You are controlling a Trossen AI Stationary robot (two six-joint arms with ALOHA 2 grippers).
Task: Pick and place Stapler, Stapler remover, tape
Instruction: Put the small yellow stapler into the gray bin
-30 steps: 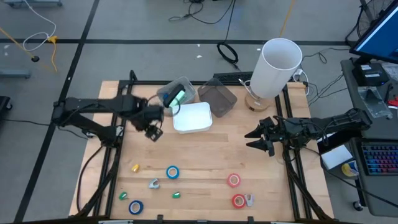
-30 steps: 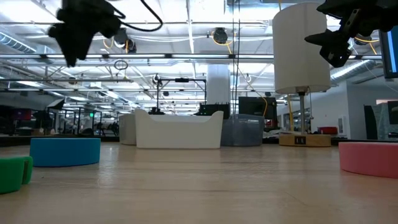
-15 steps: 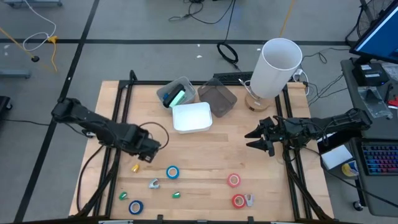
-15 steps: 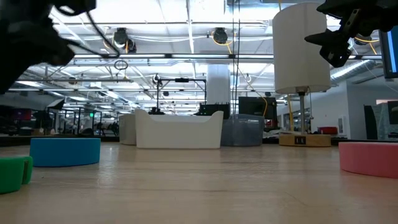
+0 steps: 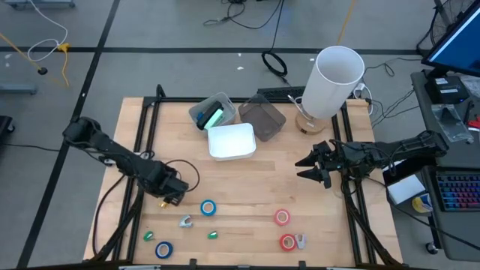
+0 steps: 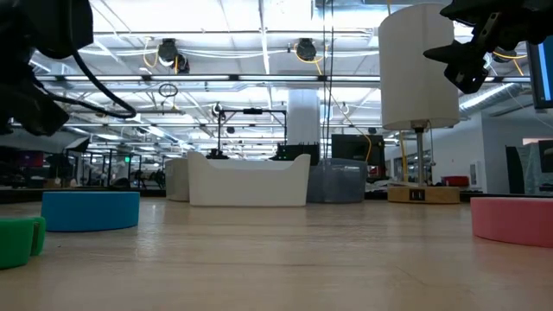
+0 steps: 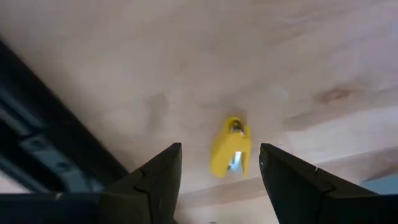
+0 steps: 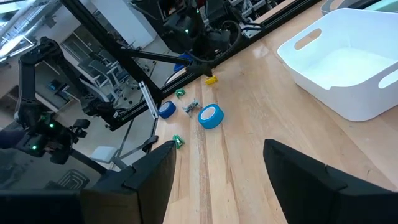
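My gripper is going to pinch and lift the yellow stapler. Its arms will squeeze together then, because a silver gap shows between them.
A small yellow stapler lies flat on the wooden table at the near left. My left gripper hangs open just above it, pointing steeply down, one finger on each side without touching it. Blue tape rolls and red ones lie flat near the front edge, with silver stapler removers and two green staplers. My right gripper waits open at the right, high above the table.
A white bin, a clear box holding something green and a dark clear box stand at the back middle. A tall white cylinder on a wooden base is at the back right. Black frame rails run along both sides.
My left gripper has swung from beside the white bin toward the table's near left and come down to just above the yellow stapler, rolling its wrist on the way. It has stayed open. Nothing on the table has moved.
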